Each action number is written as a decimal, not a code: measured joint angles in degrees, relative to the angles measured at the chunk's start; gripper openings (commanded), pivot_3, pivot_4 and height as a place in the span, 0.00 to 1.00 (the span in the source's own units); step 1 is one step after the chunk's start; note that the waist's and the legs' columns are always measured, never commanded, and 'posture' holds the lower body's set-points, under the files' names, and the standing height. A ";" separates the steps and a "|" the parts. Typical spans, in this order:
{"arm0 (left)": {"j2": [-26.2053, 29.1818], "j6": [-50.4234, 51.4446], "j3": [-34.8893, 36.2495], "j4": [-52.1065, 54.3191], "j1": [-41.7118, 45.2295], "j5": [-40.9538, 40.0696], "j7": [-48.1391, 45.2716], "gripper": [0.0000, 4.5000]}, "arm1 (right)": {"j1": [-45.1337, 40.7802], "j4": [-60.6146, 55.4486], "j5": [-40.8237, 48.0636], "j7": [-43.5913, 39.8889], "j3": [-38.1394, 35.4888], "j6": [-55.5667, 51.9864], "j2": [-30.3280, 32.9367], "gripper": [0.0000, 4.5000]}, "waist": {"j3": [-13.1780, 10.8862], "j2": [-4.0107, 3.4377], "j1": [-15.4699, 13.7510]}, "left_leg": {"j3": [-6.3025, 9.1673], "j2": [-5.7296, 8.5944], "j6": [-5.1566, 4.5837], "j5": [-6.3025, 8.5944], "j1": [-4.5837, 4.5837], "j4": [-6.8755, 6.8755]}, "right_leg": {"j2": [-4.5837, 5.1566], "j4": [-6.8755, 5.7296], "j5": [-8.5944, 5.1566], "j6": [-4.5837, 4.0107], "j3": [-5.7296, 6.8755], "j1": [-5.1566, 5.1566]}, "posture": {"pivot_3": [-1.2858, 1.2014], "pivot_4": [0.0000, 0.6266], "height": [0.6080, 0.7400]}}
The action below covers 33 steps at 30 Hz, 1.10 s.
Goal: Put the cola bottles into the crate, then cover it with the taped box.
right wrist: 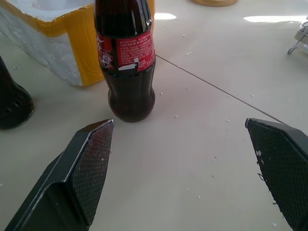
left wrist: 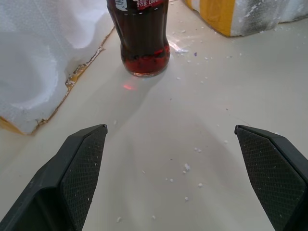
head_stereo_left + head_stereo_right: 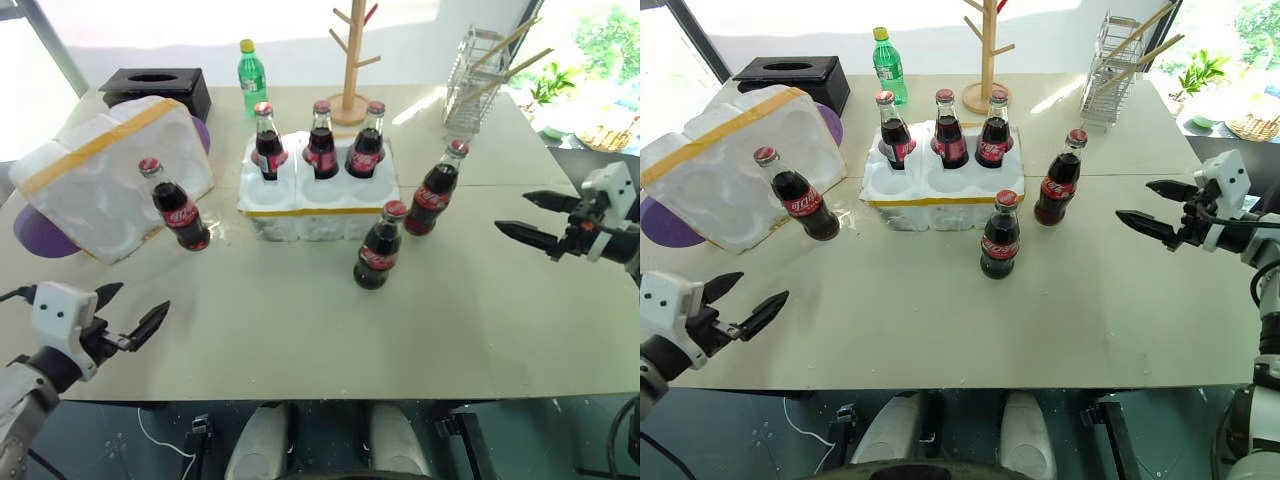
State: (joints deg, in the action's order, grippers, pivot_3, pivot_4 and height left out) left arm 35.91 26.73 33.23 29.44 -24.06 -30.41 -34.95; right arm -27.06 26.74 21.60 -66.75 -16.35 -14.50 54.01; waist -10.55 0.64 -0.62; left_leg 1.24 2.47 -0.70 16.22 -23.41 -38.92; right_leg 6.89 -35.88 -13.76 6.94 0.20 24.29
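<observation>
The back bottles (image 3: 321,148) stand in the crate as deep as their labels, so the cola bottle (image 3: 178,208) by the taped box will go down only that far when the robot lowers it.
The crate (image 3: 300,212), white foam with a yellow band, stands mid-table with three cola bottles (image 3: 321,140) upright in its back holes. Three more cola bottles stand loose: one (image 3: 178,208) in front of the taped box (image 3: 95,170) at the left, one in front of the crate's right end, and one (image 3: 380,246) (image 3: 436,188) to the right of the crate. My left gripper (image 3: 142,297) hovers open near the table's front left, pointing at the left bottle (image 2: 142,38). My right gripper (image 3: 511,212) hangs open at the right, facing the rightmost bottle (image 1: 126,62). Neither holds anything.
A green bottle (image 3: 251,66), a black tissue box (image 3: 155,90), a wooden mug tree (image 3: 350,70) and a wire rack (image 3: 480,75) line the back. A purple object (image 3: 45,240) lies under the taped box. Bare tabletop (image 3: 300,330) spreads along the front.
</observation>
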 measured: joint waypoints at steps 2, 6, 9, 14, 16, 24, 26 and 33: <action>0.00 -0.05 -0.51 0.00 0.02 0.51 0.02 0.99 | 0.04 0.00 0.00 0.11 0.00 0.07 -0.02 1.00 | 0.00 -0.01 0.01 | 0.00 0.00 0.00 0.00 0.00 0.00 | -0.01 0.00 0.00 0.00 0.00 0.00 | 0.52 0.24 1.00; -0.04 0.06 -0.65 -0.01 0.50 0.67 0.26 0.99 | 0.04 0.00 0.01 0.40 0.00 0.24 -0.05 1.00 | 0.00 -0.01 -0.01 | 0.00 0.00 0.00 0.00 0.00 0.00 | -0.01 0.00 0.00 0.00 0.00 0.00 | 0.52 0.24 1.00; -0.08 0.32 -0.65 -0.03 1.37 0.67 0.58 0.99 | 0.04 0.00 0.05 0.48 0.00 0.24 -0.09 1.00 | 0.00 -0.01 -0.02 | 0.00 0.00 0.00 0.00 0.00 0.00 | -0.01 0.00 0.00 0.00 0.00 0.00 | 0.52 0.24 1.00; -0.07 0.50 -0.64 -0.31 2.55 1.03 1.34 0.99 | 0.13 -0.12 0.74 0.24 0.00 -0.60 -0.10 1.00 | 0.00 -0.01 -0.01 | 0.00 0.00 0.00 0.00 0.00 0.00 | -0.03 0.00 0.00 0.00 0.00 0.00 | 0.52 0.24 1.00; -0.08 0.50 -0.64 -0.92 3.25 1.03 1.39 0.99 | 0.19 -0.16 1.20 -0.25 0.00 -1.44 -0.07 1.00 | 0.00 -0.01 -0.03 | 0.00 0.00 0.00 0.00 0.00 0.00 | -0.03 0.00 0.01 0.00 0.00 0.00 | 0.52 0.24 1.00; -0.17 -0.30 -1.13 -5.96 14.41 1.09 3.00 0.99 | -3.68 -6.85 6.80 -4.80 -1.23 -12.98 8.24 1.00 | -0.04 -0.36 -0.09 | -0.01 0.03 -0.01 0.00 -0.01 0.01 | -0.07 -0.02 0.04 0.02 0.02 0.03 | 0.52 0.24 1.00; -0.16 -0.27 -2.32 -7.93 17.88 1.17 3.59 0.99 | -4.53 -11.59 9.88 -6.91 -2.33 -18.06 11.36 1.00 | -0.03 -0.36 -0.08 | 0.00 -0.02 -0.01 0.00 -0.01 0.02 | -0.07 -0.01 0.05 0.04 0.02 0.04 | 0.52 0.24 1.00; 0.10 -1.38 -7.76 -14.20 26.29 3.60 3.40 0.99 | -1.20 -30.51 26.49 -12.79 -7.87 -36.74 15.82 1.00 | -0.03 -0.34 -0.13 | 0.00 -0.02 -0.02 0.01 -0.02 0.02 | -0.06 -0.01 0.11 0.16 0.01 0.04 | 0.52 0.24 1.00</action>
State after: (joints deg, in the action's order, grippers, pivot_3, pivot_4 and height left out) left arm 36.00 25.35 25.47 15.24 2.23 -26.81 -31.55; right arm -28.26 -3.76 48.09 -79.54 -24.22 -51.23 69.84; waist -10.58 0.30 -0.74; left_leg 1.23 2.45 -0.72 16.23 -23.43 -38.89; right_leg 6.83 -35.90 -13.65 7.10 0.21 24.33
